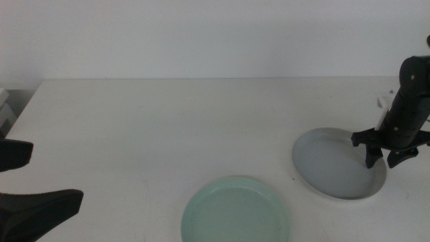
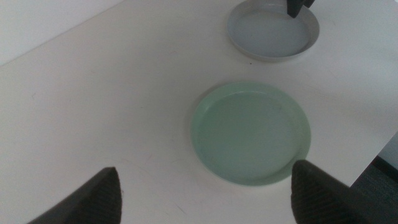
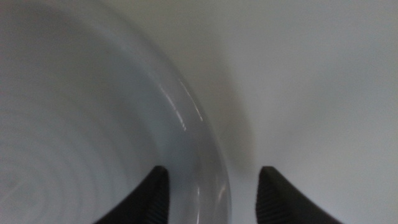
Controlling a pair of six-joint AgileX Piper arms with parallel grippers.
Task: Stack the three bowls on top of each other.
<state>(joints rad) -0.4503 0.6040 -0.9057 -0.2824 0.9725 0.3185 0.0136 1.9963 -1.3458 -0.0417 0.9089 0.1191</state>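
Note:
My gripper will stack the bowls. The mint green bowl's round rim (image 1: 235, 181) is the same size as the grey bowl (image 1: 339, 163), so the grey bowl will nest and hide it.
The grey bowl (image 1: 334, 163) sits on the table at the right. My right gripper (image 1: 383, 160) is open at the bowl's right rim, one jaw inside the rim and one outside. The right wrist view shows the rim (image 3: 186, 121) between the spread jaws of that gripper (image 3: 211, 196). The mint green bowl (image 1: 235, 210) lies at the front centre, apart from the grey one. My left gripper (image 1: 54, 176) waits open at the left edge, well left of the green bowl. In the left wrist view the left gripper (image 2: 205, 199) faces the green bowl (image 2: 252, 134) and the grey bowl (image 2: 272, 31). The white bowl is out of view.
The white table (image 1: 168, 128) reaches back to a white wall. Its front edge runs close by the green bowl (image 2: 373, 149). A small white bracket is fixed to the right arm.

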